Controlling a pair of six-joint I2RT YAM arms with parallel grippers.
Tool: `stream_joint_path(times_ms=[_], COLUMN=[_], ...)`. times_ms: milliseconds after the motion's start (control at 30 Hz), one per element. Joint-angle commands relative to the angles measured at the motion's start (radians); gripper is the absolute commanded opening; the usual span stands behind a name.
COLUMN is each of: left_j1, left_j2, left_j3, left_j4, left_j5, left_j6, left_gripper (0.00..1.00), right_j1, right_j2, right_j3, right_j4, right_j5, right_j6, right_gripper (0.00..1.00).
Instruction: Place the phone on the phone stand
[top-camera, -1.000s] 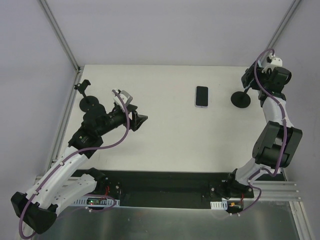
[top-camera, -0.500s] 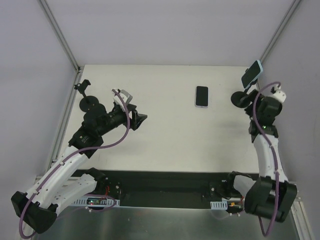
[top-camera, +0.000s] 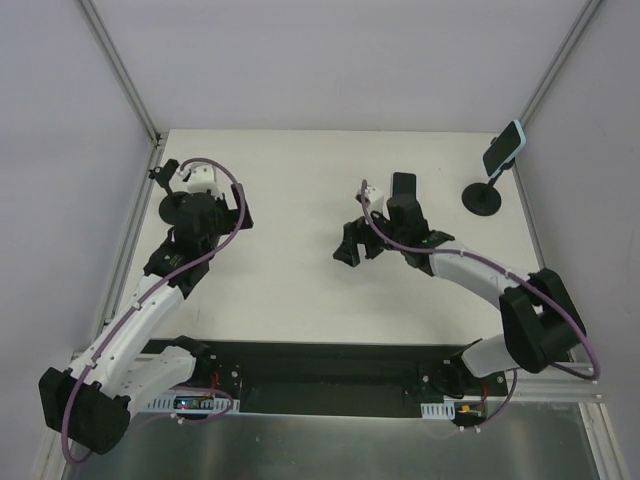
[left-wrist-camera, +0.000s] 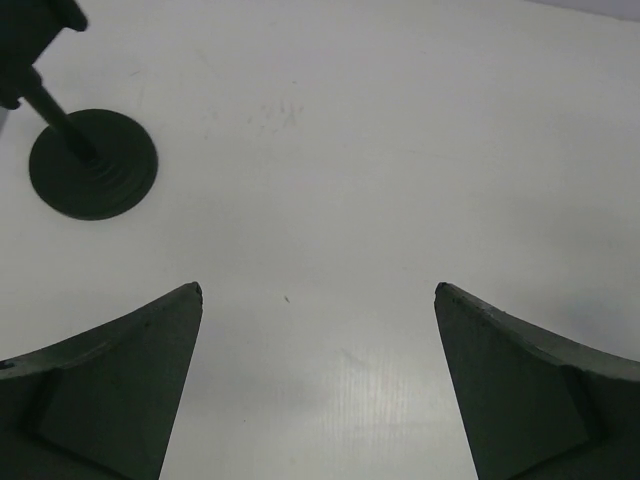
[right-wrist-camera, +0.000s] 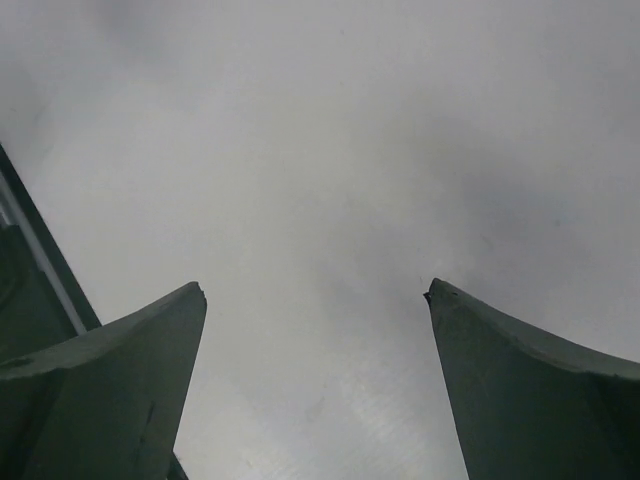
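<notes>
My open left gripper should carry on moving because the empty black stand (top-camera: 171, 208) beside it is free. I should go on toward its holder (top-camera: 163, 174) until my fingers close on the holder's edge.
A phone in a light blue case (top-camera: 504, 148) sits tilted in the holder of the black phone stand (top-camera: 482, 198) at the far right. A second, dark phone (top-camera: 403, 182) lies flat on the table, its near end hidden by my right wrist. My right gripper (top-camera: 358, 250) is open and empty over bare table left of that phone; its wrist view (right-wrist-camera: 316, 288) shows table and, at left, the table's edge with dark parts beyond it. My left gripper (top-camera: 228, 215) is open and empty beside a second, empty black stand (top-camera: 178, 207), whose round base (left-wrist-camera: 93, 163) shows at upper left of the left wrist view (left-wrist-camera: 318, 290).
Metal frame posts (top-camera: 120, 70) rise at the table's back corners. A black rail (top-camera: 330, 365) with the arm bases runs along the near edge. A dark strip (right-wrist-camera: 30, 270) shows at the left of the right wrist view.
My right arm left the blue-cased phone on the right stand and swung left to the table's middle. My left arm swung from the middle back towards the left stand.
</notes>
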Motion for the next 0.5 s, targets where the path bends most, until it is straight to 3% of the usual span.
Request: stream_joint_path(times_ms=[0, 133, 333, 367, 467], left_j1=[0.065, 0.128, 0.284, 0.289, 0.301], left_j2=[0.051, 0.123, 0.19, 0.192, 0.212], left_j3=[0.017, 0.032, 0.083, 0.1, 0.15], left_j4=[-0.01, -0.045, -0.146, -0.139, -0.042], left_j5=[-0.15, -0.2, -0.062, -0.088, -0.165], left_j6=[-0.125, -0.187, -0.513, -0.579, -0.589], left_gripper=[0.99, 0.99, 0.99, 0.99, 0.99], right_j1=[-0.003, 0.012, 0.012, 0.009, -0.008], right_j2=[0.147, 0.161, 0.081, 0.069, 0.026], right_j3=[0.194, 0.031, -0.031, -0.04, -0.063], right_j4=[-0.042, 0.267, 0.237, 0.233, 0.22], right_j5=[-0.244, -0.253, -0.083, -0.06, -0.014], right_j6=[0.023, 0.15, 0.158, 0.146, 0.134], right_gripper=[0.97, 0.97, 0.99, 0.99, 1.0])
